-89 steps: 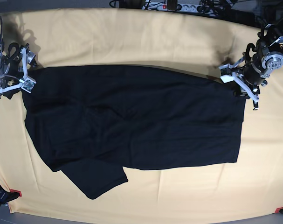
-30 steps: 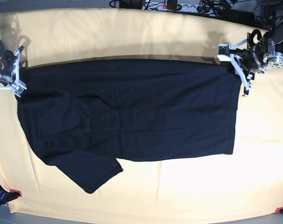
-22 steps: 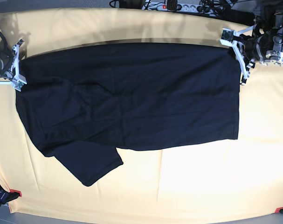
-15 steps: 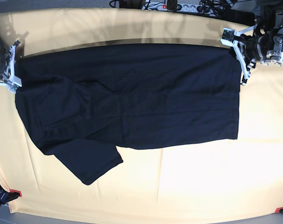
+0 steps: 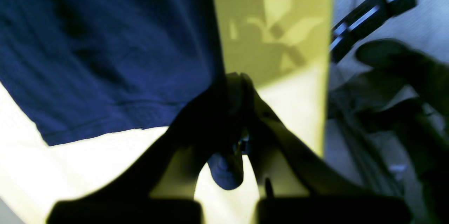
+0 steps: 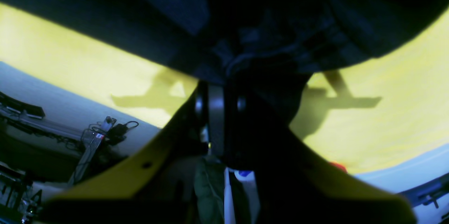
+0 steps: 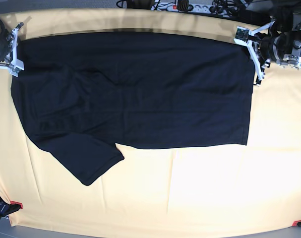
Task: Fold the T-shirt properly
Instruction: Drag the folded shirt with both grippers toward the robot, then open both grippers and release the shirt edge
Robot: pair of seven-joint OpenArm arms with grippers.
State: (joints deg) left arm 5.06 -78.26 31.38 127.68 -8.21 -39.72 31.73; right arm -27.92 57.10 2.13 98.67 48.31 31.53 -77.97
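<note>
My right gripper is pulling, and the T-shirt's near edge [image 7: 135, 33] is straight between both grippers. My right gripper should go on pulling until it gets close to the table's near rim [image 7: 135, 10] before it lets go.
The black T-shirt [image 7: 135, 89] lies spread flat across the yellow-covered table [image 7: 200, 198], with one sleeve [image 7: 88, 161] sticking out at the far right. My left gripper [image 7: 251, 53] is shut on the shirt's near left corner. In the left wrist view the fingertips [image 5: 242, 87] pinch the cloth's edge, and the T-shirt [image 5: 105, 48] hangs away to the left. My right gripper [image 7: 15, 47] is shut on the near right corner. A bunch of the T-shirt [image 6: 252, 45] sits between that gripper's [image 6: 224, 80] closed fingers in the right wrist view.
A power strip and cables [image 7: 190, 7] run along the table's near edge. Red clamps [image 7: 15, 205] hold the cover at the far left and far right [image 7: 296, 223] corners. Bare yellow cover lies beyond the shirt.
Both grippers have moved toward the table's near edge, dragging the shirt with them. The shirt's near edge now lies close to the near side of the table, and the sleeve has slid nearer too.
</note>
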